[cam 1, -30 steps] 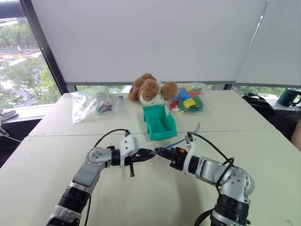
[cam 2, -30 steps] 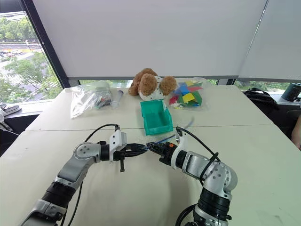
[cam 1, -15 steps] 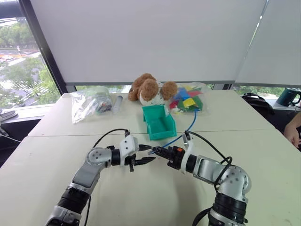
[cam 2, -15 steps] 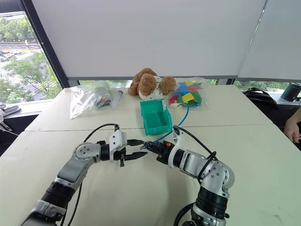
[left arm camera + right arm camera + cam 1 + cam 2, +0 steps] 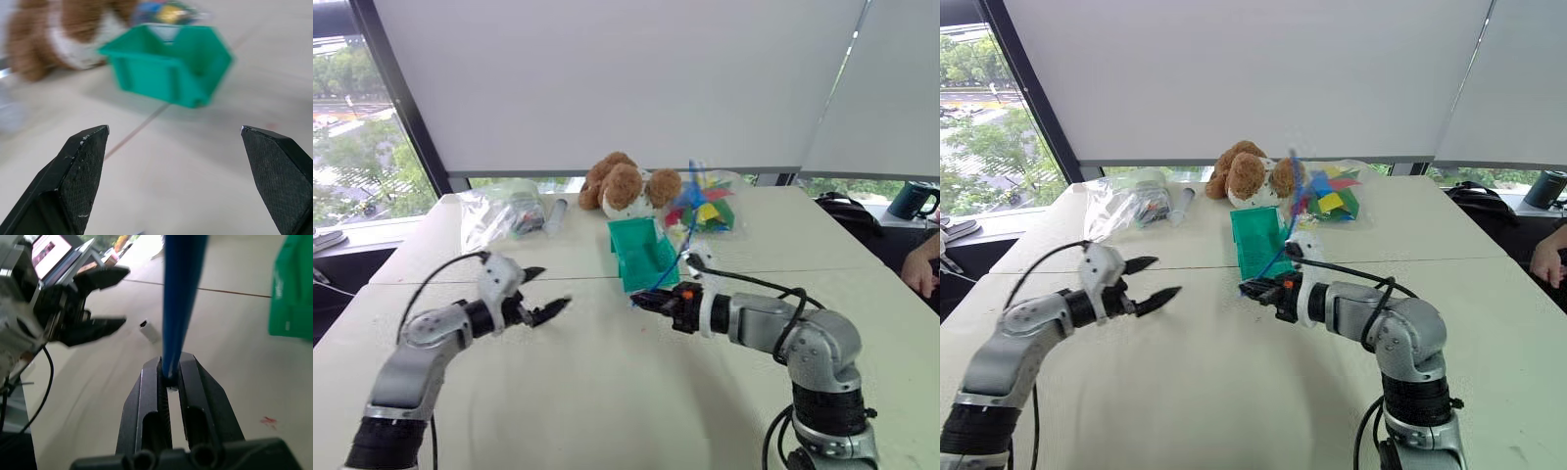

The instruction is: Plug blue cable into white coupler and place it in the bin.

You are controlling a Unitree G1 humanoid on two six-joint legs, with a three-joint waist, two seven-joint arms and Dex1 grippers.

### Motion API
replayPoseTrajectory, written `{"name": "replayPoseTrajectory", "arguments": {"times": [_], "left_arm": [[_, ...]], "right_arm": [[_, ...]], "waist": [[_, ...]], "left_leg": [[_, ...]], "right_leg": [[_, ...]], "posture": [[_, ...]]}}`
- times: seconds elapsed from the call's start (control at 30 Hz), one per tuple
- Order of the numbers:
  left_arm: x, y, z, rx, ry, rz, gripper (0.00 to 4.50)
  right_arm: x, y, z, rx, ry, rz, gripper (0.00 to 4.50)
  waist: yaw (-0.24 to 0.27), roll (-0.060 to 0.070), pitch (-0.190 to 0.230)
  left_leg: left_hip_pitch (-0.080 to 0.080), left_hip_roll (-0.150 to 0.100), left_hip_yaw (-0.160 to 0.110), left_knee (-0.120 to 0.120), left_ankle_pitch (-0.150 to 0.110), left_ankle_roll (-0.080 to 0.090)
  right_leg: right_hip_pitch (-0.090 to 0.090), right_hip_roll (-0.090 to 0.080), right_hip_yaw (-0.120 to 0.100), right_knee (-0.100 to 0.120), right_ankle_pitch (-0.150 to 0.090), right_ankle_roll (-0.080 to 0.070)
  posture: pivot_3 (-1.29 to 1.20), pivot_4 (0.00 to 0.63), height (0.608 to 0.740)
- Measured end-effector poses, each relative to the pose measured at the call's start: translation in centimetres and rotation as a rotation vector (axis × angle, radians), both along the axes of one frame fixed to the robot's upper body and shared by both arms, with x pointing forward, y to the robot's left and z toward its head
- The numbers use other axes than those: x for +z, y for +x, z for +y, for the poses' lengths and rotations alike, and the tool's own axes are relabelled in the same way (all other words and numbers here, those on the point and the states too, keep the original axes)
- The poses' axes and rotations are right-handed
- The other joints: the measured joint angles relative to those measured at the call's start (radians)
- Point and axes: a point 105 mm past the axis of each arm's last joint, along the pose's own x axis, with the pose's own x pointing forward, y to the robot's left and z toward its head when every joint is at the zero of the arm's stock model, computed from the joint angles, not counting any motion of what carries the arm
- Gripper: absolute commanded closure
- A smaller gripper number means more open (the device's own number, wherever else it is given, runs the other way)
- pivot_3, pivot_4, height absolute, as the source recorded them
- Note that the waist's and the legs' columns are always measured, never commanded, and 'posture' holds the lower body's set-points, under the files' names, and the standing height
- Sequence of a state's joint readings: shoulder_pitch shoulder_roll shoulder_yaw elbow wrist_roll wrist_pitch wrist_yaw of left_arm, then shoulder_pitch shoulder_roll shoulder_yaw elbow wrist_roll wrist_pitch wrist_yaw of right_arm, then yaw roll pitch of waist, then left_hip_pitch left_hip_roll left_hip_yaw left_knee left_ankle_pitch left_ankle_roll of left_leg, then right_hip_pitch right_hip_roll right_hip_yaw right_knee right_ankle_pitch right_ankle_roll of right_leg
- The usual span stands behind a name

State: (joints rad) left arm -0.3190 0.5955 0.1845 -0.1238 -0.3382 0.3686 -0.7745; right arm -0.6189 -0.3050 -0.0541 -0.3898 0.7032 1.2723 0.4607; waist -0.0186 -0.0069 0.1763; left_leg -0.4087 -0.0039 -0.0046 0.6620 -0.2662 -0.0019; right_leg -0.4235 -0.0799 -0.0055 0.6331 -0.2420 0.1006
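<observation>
The blue cable (image 5: 679, 260) rises stiffly past the teal bin. The cable's loose end will stick out over the bin's rim when I put the cable inside.
My right gripper (image 5: 638, 301) is shut on the blue cable (image 5: 677, 245), which rises from its fingertips and whips up past the bin (image 5: 641, 257). The teal bin stands just behind that gripper on the table. In the right wrist view the cable (image 5: 178, 303) runs up from between the shut fingers. A small white coupler (image 5: 150, 330) shows against the tabletop, apart from both grippers. My left gripper (image 5: 553, 287) is open with nothing in it, off to the left of the right one. Its wrist view looks between its wide-spread fingers (image 5: 80, 161) toward the bin (image 5: 166, 68).
A brown plush dog (image 5: 626, 186) sits behind the bin. A bag of coloured blocks (image 5: 705, 211) lies to its right, and a clear bag (image 5: 499, 215) at the back left. A person's hand (image 5: 925, 264) is at the right edge.
My left gripper has opened and pulled away to the left. The right gripper has rolled and risen a little, and the blue cable now swings upward.
</observation>
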Motion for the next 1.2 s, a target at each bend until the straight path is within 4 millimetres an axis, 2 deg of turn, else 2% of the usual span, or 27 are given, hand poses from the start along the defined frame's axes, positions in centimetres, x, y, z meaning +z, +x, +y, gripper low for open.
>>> {"name": "replayPoseTrajectory", "arguments": {"times": [0.13, 0.2, 0.33, 0.47, 0.77, 0.87, 1.07, 1.2], "left_arm": [[-1.9, -0.3, 1.9, 0.126, -0.004, 0.062, 0.08], [-2.7, -0.3, 2.3, 0.163, -0.002, 0.08, 0.08], [-3.8, 0.1, 2.2, 0.201, -0.007, 0.081, 0.08], [-5.8, 0.7, 2.4, 0.232, -0.041, 0.122, 0.08], [-8.6, 2.6, 2.1, 0.19, -0.143, 0.203, 0.08], [-8.9, 3.2, 2.0, 0.168, -0.162, 0.21, 0.97], [-8.9, 3.7, 1.3, 0.095, -0.218, 0.207, 4.09], [-8.9, 3.1, -0.6, -0.031, -0.215, 0.224, 4.09]], "right_arm": [[0.3, 0.4, 0.6, 0.042, -0.006, -0.048, 4.5], [0.6, 0.6, 0.8, 0.052, -0.002, -0.066, 4.5], [0.9, 0.5, 1.3, 0.084, 0.003, -0.088, 4.5], [1.0, 0.5, 1.1, 0.081, -0.001, -0.092, 4.5], [1.1, 0.5, 1.2, 0.073, -0.001, -0.1, 4.5], [1.2, 0.5, 1.2, 0.071, 0.002, -0.101, 4.5], [1.2, 0.5, 1.2, 0.061, -0.002, -0.106, 4.5], [1.4, 0.4, 0.8, 0.062, -0.028, -0.128, 4.5]], "waist": [[0.003, 0.0, 0.0], [0.007, 0.0, 0.0], [0.008, 0.0, 0.0], [0.007, -0.001, 0.0], [0.007, -0.001, 0.0], [0.007, -0.001, 0.0], [0.009, -0.001, 0.0], [0.011, -0.001, 0.0]], "left_leg": [[0.0, 0.0, 0.0, 0.0, 0.0, 0.0], [0.0, 0.0, 0.0, 0.0, 0.0, 0.0], [0.0, 0.0, 0.0, 0.0, 0.0, 0.0], [0.0, 0.0, 0.0, 0.0, 0.0, 0.0], [0.0, -0.001, 0.001, 0.0, 0.0, 0.0], [0.0, -0.001, 0.001, 0.0, 0.0, 0.0], [0.0, -0.001, 0.001, 0.0, 0.0, 0.0], [0.0, -0.001, 0.001, 0.0, 0.0, 0.0]], "right_leg": [[0.0, 0.0, 0.0, 0.0, 0.0, 0.0], [0.0, -0.001, 0.0, 0.0, 0.0, 0.0], [0.0, -0.002, 0.0, 0.0, 0.0, 0.0], [0.0, -0.002, 0.0, 0.0, 0.0, 0.0], [0.0, -0.002, 0.0, 0.0, 0.0, 0.0], [0.0, -0.002, 0.0, 0.0, 0.0, 0.0], [0.0, -0.003, 0.0, 0.0, 0.0, 0.0], [0.0, -0.003, 0.0, 0.0, 0.0, 0.0]], "posture": [[0.0, 0.15, 0.74], [0.0, 0.15, 0.74], [0.0, 0.15, 0.74], [0.0, 0.15, 0.74], [0.0, 0.15, 0.74], [0.0, 0.15, 0.74], [0.0, 0.15, 0.74], [0.0, 0.15, 0.74]]}}
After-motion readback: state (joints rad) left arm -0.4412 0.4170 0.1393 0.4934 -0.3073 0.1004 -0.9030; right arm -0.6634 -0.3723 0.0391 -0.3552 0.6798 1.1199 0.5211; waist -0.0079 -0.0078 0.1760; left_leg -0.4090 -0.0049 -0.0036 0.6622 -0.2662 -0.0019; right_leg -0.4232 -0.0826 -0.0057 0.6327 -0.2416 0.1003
